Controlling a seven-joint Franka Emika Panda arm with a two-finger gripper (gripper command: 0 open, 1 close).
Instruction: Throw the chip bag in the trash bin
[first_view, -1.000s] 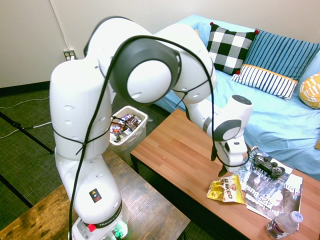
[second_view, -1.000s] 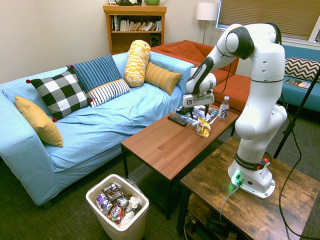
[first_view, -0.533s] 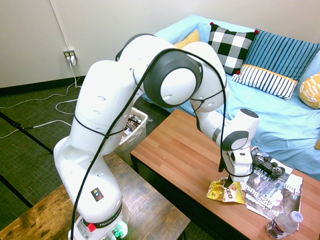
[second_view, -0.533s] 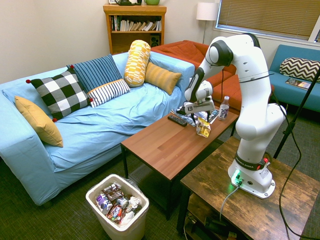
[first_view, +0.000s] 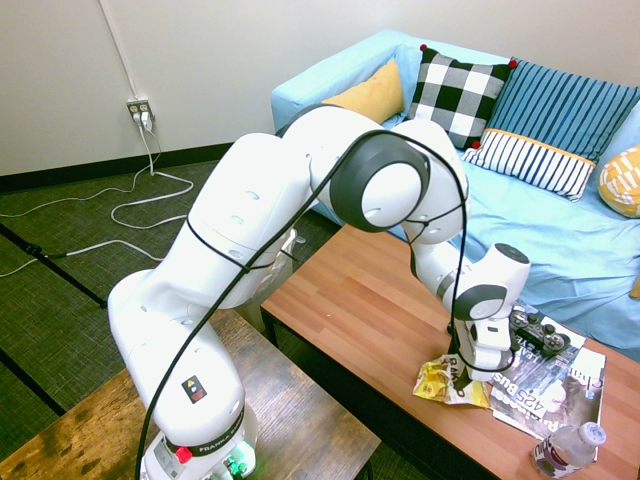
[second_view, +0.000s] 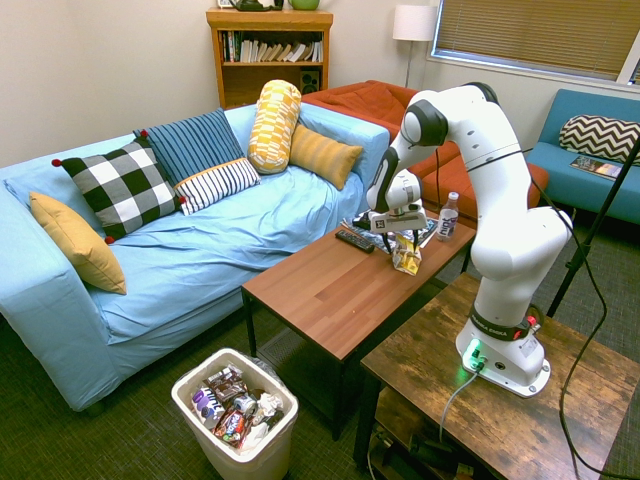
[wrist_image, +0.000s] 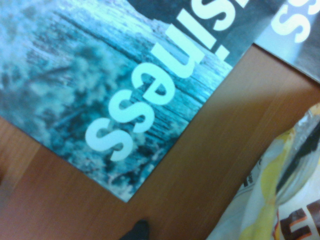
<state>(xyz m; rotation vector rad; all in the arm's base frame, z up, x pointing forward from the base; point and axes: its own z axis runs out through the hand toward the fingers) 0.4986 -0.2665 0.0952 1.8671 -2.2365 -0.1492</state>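
Note:
My gripper is about to lift the chip bag (second_view: 407, 255), whose crinkled foil opening (wrist_image: 300, 155) stands open, so I expect the chip bag to squeeze together and hang loosely below my gripper.
The chip bag (first_view: 433, 381), yellow foil with a white patch, lies on the wooden coffee table (first_view: 350, 310) near its front edge, beside the magazines. My gripper (first_view: 463, 374) is down right over the bag, open, its fingertips at the bag's top. From the other side the gripper (second_view: 404, 243) hangs just above the chip bag (second_view: 407, 263). In the wrist view a crumpled corner of the chip bag (wrist_image: 280, 200) shows beside a magazine cover (wrist_image: 125, 85). The trash bin (second_view: 243, 458), white and full of wrappers, stands on the floor off the table's other end.
Glossy magazines (first_view: 545, 385) lie beside the bag, with a game controller (first_view: 535, 331) on them and a water bottle (first_view: 565, 449) at the table corner. A remote (second_view: 353, 240) lies on the table. The blue sofa (second_view: 200, 250) runs along the table's far side.
The arm has folded forward and brought the gripper straight down from above the chip bag to right at it. The bag has not moved and the fingers have stayed open.

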